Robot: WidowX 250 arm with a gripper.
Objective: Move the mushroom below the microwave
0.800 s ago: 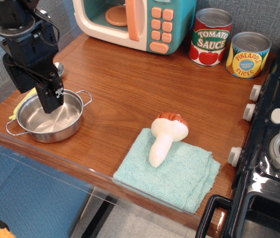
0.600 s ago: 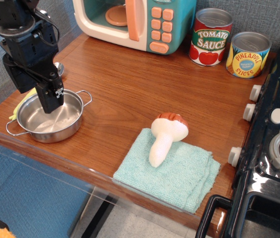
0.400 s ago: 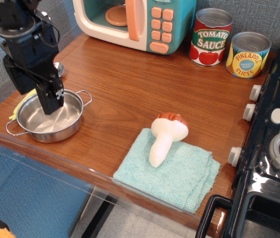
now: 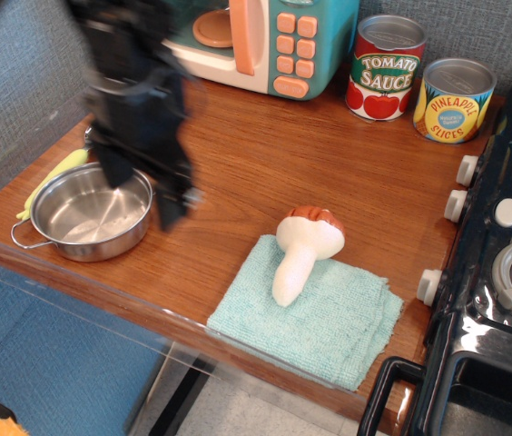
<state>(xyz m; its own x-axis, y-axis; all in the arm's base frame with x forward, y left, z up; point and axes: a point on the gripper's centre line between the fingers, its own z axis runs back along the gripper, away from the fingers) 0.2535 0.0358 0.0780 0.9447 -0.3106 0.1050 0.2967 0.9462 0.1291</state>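
The teal cloth [image 4: 329, 318] should stay flat, folded and in place when I lift the mushroom, because the cream stem [image 4: 292, 275] lies loosely across the cloth's top.
The mushroom [image 4: 303, 243], with a cream stem and a reddish-brown cap, lies on a teal cloth [image 4: 315, 313] near the table's front edge, cap pointing away from me. The teal and cream microwave [image 4: 265, 41] stands at the back of the table, with an orange plate inside. My gripper [image 4: 144, 189] is blurred by motion. It hangs over the right rim of a steel pot, well left of the mushroom. Its two black fingers stand apart with nothing between them.
A steel pot [image 4: 82, 216] sits at the front left with a yellow object [image 4: 56, 171] behind it. A tomato sauce can [image 4: 385, 68] and a pineapple can [image 4: 454, 100] stand at the back right. A black toy stove [image 4: 501, 272] fills the right side.
My gripper has swung quickly to the right, from over the pot's left side to over its right rim, closer to the mushroom. The mushroom and the other things have not moved.
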